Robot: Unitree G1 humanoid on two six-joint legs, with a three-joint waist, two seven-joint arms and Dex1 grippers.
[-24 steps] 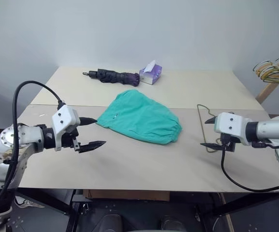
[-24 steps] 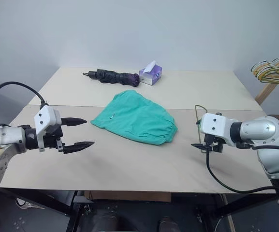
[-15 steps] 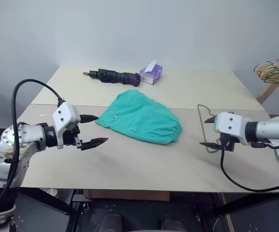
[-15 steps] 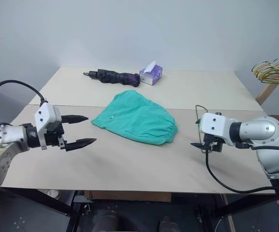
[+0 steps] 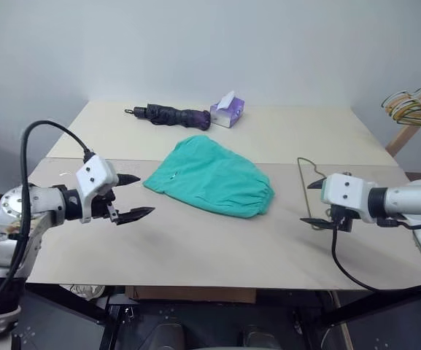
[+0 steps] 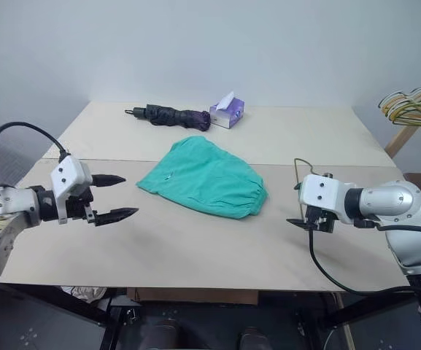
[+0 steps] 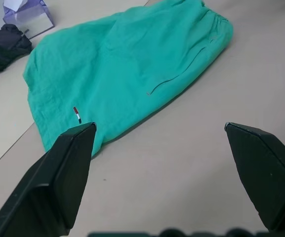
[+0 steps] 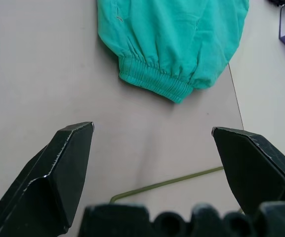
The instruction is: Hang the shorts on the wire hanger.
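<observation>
The shorts [image 5: 206,179] are folded in half. My right gripper should grab the waistband and my left gripper should grab the leg's hem corner [image 5: 150,184] to unfold them before hanging.
The teal-green shorts [image 5: 210,179] lie flat in the middle of the table [image 5: 217,248], with the gathered waistband toward the right. The thin wire hanger [image 5: 299,182] lies on the table to the right of them. My left gripper [image 5: 143,195] hovers open just left of the shorts' near-left corner and holds nothing; the left wrist view shows the shorts [image 7: 127,64] beyond its fingers. On the right my right gripper [image 5: 306,203] is open and empty over the hanger's near end. In the right wrist view, a stretch of the hanger's wire [image 8: 167,183] and the waistband [image 8: 157,81] lie between and ahead of its fingers.
A folded dark umbrella [image 5: 170,114] and a small purple tissue box [image 5: 227,111] lie at the back of the table. A bunch of yellow and grey hangers [image 5: 414,102] hangs beyond the table's right edge. A seam crosses the tabletop beneath the back part of the shorts.
The left gripper has drawn back a touch from the shorts. Both grippers stay open, and the shorts and hanger lie as before.
</observation>
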